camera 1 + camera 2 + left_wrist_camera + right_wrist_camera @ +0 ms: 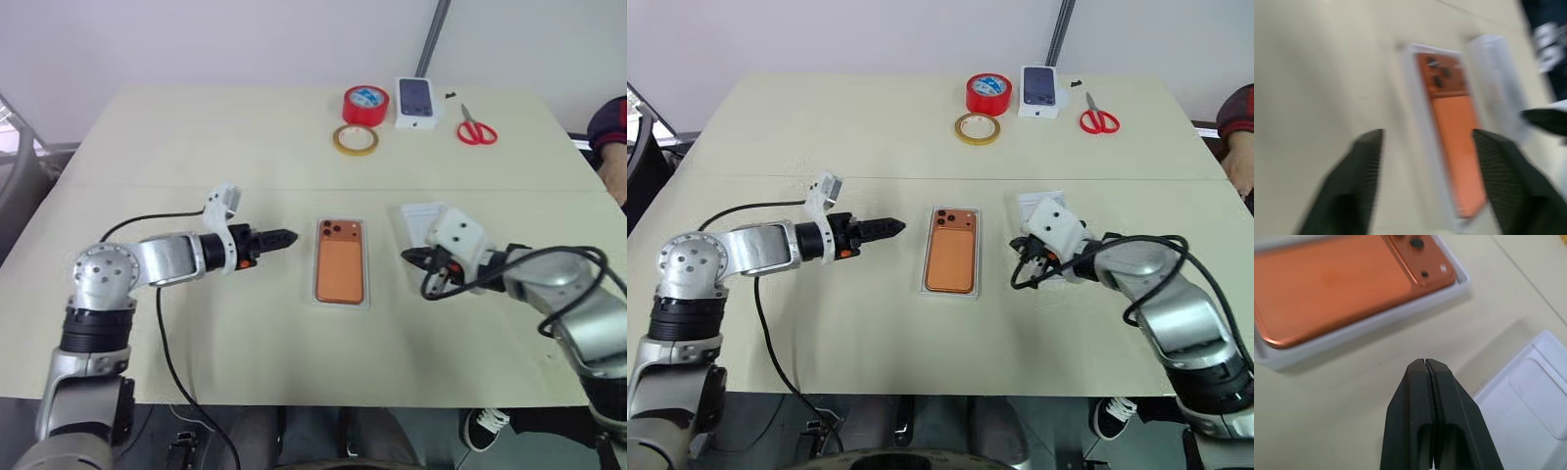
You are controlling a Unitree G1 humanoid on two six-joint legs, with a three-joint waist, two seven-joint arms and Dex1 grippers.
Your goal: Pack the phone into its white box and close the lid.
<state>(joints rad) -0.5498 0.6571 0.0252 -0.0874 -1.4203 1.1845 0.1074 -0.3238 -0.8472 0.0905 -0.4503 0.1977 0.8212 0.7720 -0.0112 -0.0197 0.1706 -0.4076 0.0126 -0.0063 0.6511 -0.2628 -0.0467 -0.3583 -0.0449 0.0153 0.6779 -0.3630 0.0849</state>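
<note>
My right gripper is yet to flip the upturned lid, and the white box lies a gap (385,240) away from the lid, so next my left gripper pushes the box closer (316,262) first.
The orange phone (339,261) lies camera side up inside the white box (315,266) at the middle of the table. Left of the box, a short gap away, my left gripper (294,236) points toward it; in the left wrist view its black fingers (1359,181) stand apart with nothing between them. To the right of the box, my right gripper (1425,363) is shut and empty, low over the table beside the white lid (1528,396) with an oval recess. The lid is upside down.
At the back of the table are a red tape roll (365,105), a yellowish tape ring (355,140), a small white box with a dark phone picture (418,103) and red scissors (476,130). A person's sleeve (612,127) shows at the right edge.
</note>
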